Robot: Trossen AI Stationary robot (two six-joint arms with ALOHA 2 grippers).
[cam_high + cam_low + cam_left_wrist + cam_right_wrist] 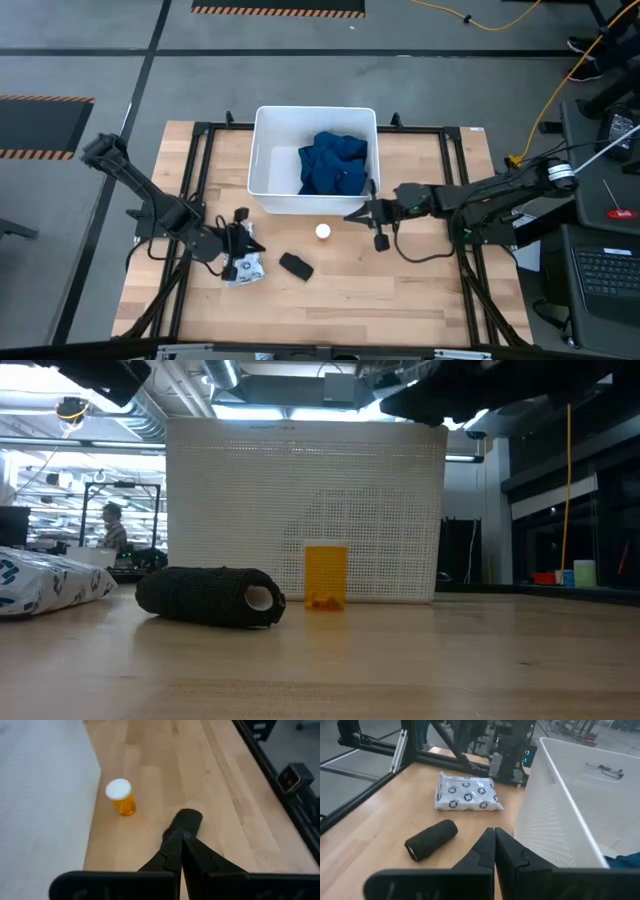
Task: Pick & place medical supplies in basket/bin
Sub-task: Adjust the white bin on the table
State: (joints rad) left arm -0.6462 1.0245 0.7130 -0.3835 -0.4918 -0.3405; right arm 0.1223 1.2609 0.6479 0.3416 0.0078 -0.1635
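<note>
My right gripper should back away from the tub while my left gripper takes the black oblong (296, 266), because my right gripper is crowding the tub's near corner (367, 201).
The white tub (262, 165) stands at the table's far middle, and the dark-blue cloth (334, 164) lies inside it. The orange bottle (322, 232) with its white cap stands upright just in front of the tub's near wall (305, 510). The black oblong (295, 266) lies on its side nearer me. The dotted white packet (243, 269) lies flat to its left. My left gripper (246, 240) hovers shut above the packet, pointing toward the bottle (121, 797) and oblong (188, 817). My right gripper (352, 214) hovers shut by the tub's near right corner.
A black metal frame (200, 135) runs around the table top. Bare wood lies open near me and to the right of the bottle. The tub wall (555, 815) stands close beside my right gripper (494, 834). A person shows far off in the room (112, 525).
</note>
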